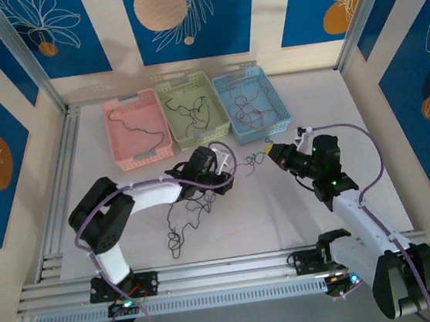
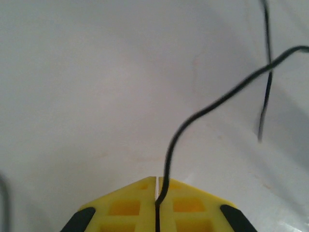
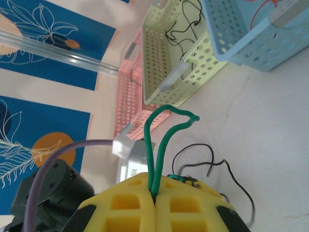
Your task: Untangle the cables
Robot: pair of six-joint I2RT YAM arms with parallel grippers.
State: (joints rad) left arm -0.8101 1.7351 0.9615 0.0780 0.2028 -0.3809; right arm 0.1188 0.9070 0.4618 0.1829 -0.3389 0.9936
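The green cable (image 1: 255, 159) is in my right gripper, far across from the pink basket (image 1: 138, 128), so my right gripper should pass the cable to my left gripper to put in there.
My left gripper (image 1: 214, 180) is low over the white table, and in the left wrist view its yellow fingers (image 2: 125, 205) are pressed together on a thin black cable (image 2: 217, 101). That cable curves up and away to the right. More black cable (image 1: 182, 225) trails loosely toward the near edge. My right gripper (image 1: 276, 154) is shut on a folded green cable (image 3: 164, 126), whose loop sticks out past the jaws. The green cable (image 1: 256, 157) runs left toward the left gripper. A black strand (image 3: 212, 163) lies on the table beyond it.
Three perforated baskets stand in a row at the back, each with thin cables inside: pink (image 1: 112, 130), pale green (image 1: 205, 139) and blue (image 1: 281, 104). Aluminium rails (image 1: 212, 274) run along the near edge and left side. Thick purple arm cables loop beside both wrists.
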